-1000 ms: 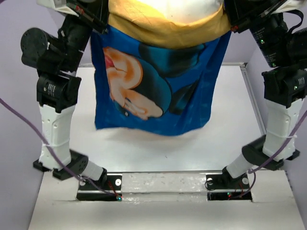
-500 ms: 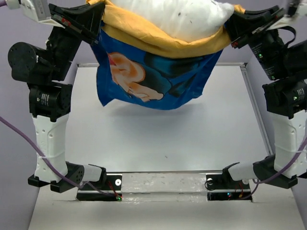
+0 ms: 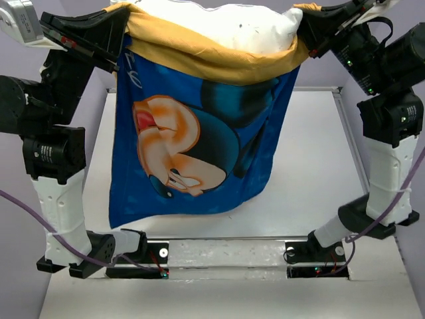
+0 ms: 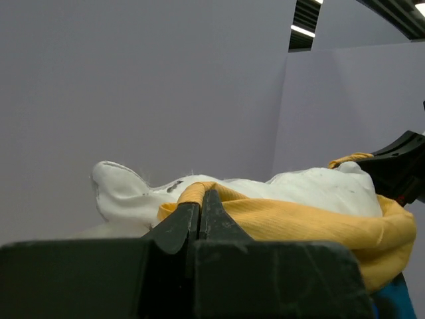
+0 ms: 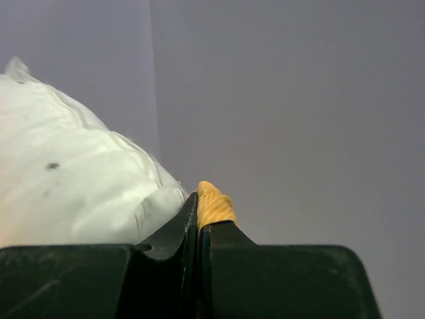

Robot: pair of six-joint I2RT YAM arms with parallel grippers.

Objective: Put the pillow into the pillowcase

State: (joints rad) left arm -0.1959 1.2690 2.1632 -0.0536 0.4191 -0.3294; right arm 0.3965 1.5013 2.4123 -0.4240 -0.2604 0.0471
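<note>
I should put the pillowcase down across the white table [image 3: 311,156] and free my grippers, because the white pillow [image 3: 232,28] is sticking out above the yellow rim that both my grippers are holding.
The pillowcase [image 3: 192,146] hangs in the air between both arms, blue mouse face toward the camera, its mustard-yellow mouth edge folded over at the top. The white pillow [image 3: 219,26] sits in the open mouth and sticks out above the yellow rim. My left gripper [image 3: 123,20] is shut on the yellow rim at the top left; the left wrist view shows the yellow fabric [image 4: 292,216] pinched at my gripper's [image 4: 200,199] tips with the pillow [image 4: 133,193] behind. My right gripper [image 3: 302,23] is shut on the rim at the top right; its wrist view shows yellow cloth [image 5: 212,203] at my gripper's [image 5: 198,203] tips, the pillow [image 5: 73,186] to the left.
The white table [image 3: 312,193] lies below the hanging pillowcase, with a raised edge [image 3: 352,146] along its right side. The arm bases [image 3: 226,256] are bolted at the near edge. Plain lilac walls surround the cell.
The right gripper has come down, the left one slightly up and toward the camera with the pillowcase. The blue body, swung up and bunched half a second ago, now hangs long, its lower edge near the table's front.
</note>
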